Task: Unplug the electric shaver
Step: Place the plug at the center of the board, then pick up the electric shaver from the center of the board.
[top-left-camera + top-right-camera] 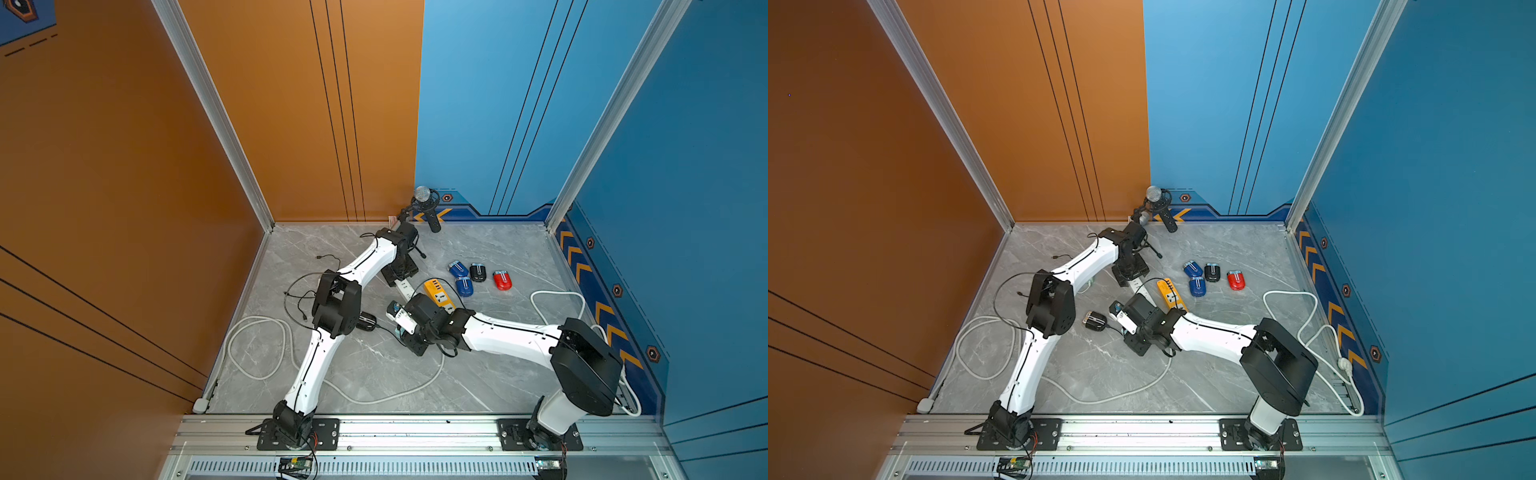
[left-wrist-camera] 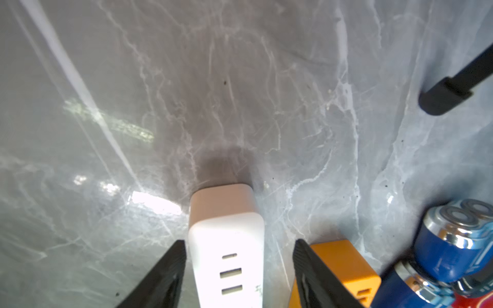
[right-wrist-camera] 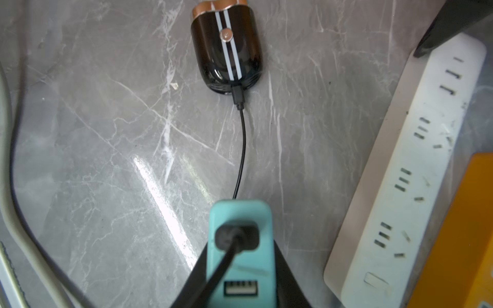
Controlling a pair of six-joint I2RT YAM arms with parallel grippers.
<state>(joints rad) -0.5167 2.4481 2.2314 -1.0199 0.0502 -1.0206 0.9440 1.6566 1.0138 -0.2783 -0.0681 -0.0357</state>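
The shaver's end (image 3: 237, 94) has the cable plugged into it while my right gripper is holding the teal adapter, so I should put the adapter down and lift the shaver.
The black electric shaver (image 3: 226, 45) with white stripes lies on the marble table and shows in both top views (image 1: 366, 321) (image 1: 1095, 321). A thin black cable (image 3: 243, 149) is plugged into its end and runs to a teal USB adapter (image 3: 241, 256). My right gripper (image 3: 240, 248) is shut on that adapter, above the table and off the white power strip (image 3: 416, 170). My left gripper (image 2: 240, 241) stands open astride the strip's end (image 2: 226, 240), one finger close to it, the other apart.
An orange power strip (image 1: 438, 293) lies beside the white one. Two blue shavers (image 1: 461, 277), a black one (image 1: 478, 272) and a red one (image 1: 502, 279) lie behind it. A microphone stand (image 1: 426, 203) is at the back wall. White cables (image 1: 257, 345) loop across the table.
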